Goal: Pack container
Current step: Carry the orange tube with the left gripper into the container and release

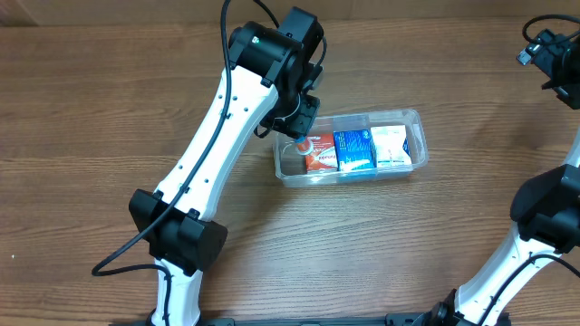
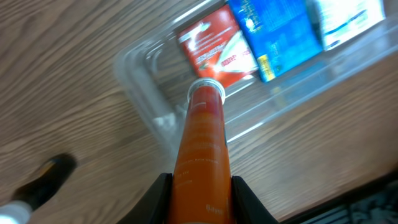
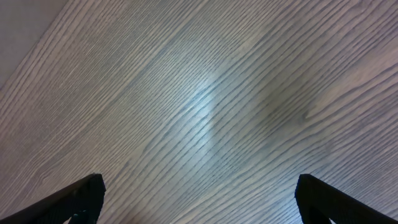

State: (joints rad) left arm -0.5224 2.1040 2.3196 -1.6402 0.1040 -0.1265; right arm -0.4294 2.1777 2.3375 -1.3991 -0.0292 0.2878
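Note:
The gap [image 1: 290, 163] beside the red box is open for the cap-down orange tube, so my left gripper should keep bringing it down until it touches the container's bottom [image 2: 169, 73].
The clear plastic container [image 1: 415, 119] lies on the wood table right of centre and shows in the left wrist view [image 2: 134, 65] too. It holds a red box [image 1: 319, 154], a blue box [image 1: 353, 149] and a white box [image 1: 391, 145] side by side. My left gripper [image 1: 297, 122] is shut on an orange tube [image 2: 202, 155] with a pale cap, held cap-down over the container's empty left end. My right gripper [image 3: 199, 199] is open and empty over bare table; it sits at the far right top of the overhead view [image 1: 553, 50].
A dark object with a white tip [image 2: 37, 183] lies on the table at the lower left of the left wrist view. The left arm's base [image 1: 177, 231] stands at the front left, the right arm's base [image 1: 544, 217] at the front right.

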